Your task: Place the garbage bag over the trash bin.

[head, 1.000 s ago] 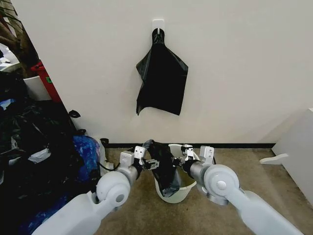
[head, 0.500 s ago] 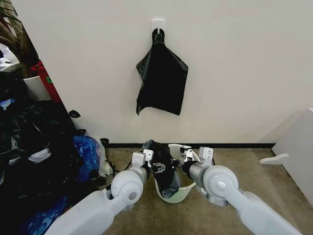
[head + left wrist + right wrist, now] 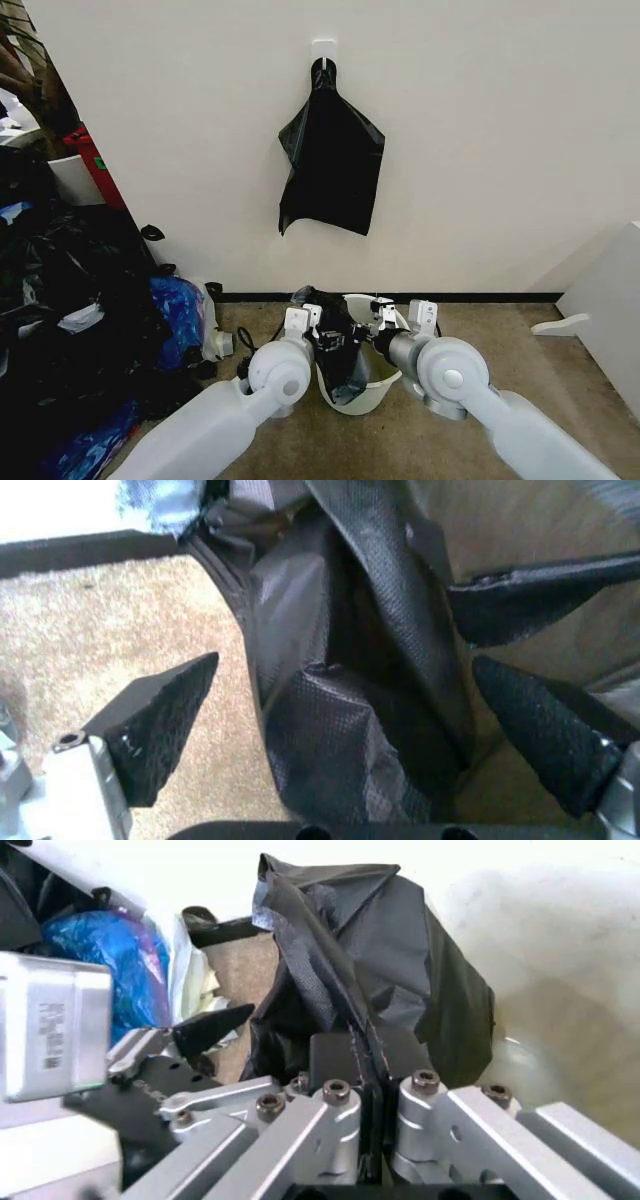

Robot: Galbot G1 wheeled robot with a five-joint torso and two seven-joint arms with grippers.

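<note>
The garbage bag hangs over the trash bin's rim between my left gripper's fingers, so I expect the trash bin to rise with it when I lift.
The trash bin (image 3: 362, 398) is a small white bucket on the carpet near the wall, standing upright. The black garbage bag (image 3: 337, 345) hangs bunched over its left rim and down inside. My right gripper (image 3: 368, 322) is at the bin's top edge, shut on a fold of the garbage bag (image 3: 400, 967), as the right wrist view shows with my right gripper (image 3: 366, 1059) pinching the plastic. My left gripper (image 3: 322, 338) is at the bag's left side. In the left wrist view my left gripper (image 3: 347, 662) stands open, with the garbage bag (image 3: 340, 705) between its two black fingers.
A flat black bag (image 3: 332, 165) hangs from a white hook on the wall above the bin. A heap of stuffed black sacks (image 3: 60, 300), a blue bag (image 3: 178, 310) and a red container (image 3: 95, 160) crowd the left. White furniture (image 3: 610, 300) stands at the right.
My left arm has swung to the right, bringing its open gripper from beside the bag onto it. The right gripper and the bin have stayed where they were.
</note>
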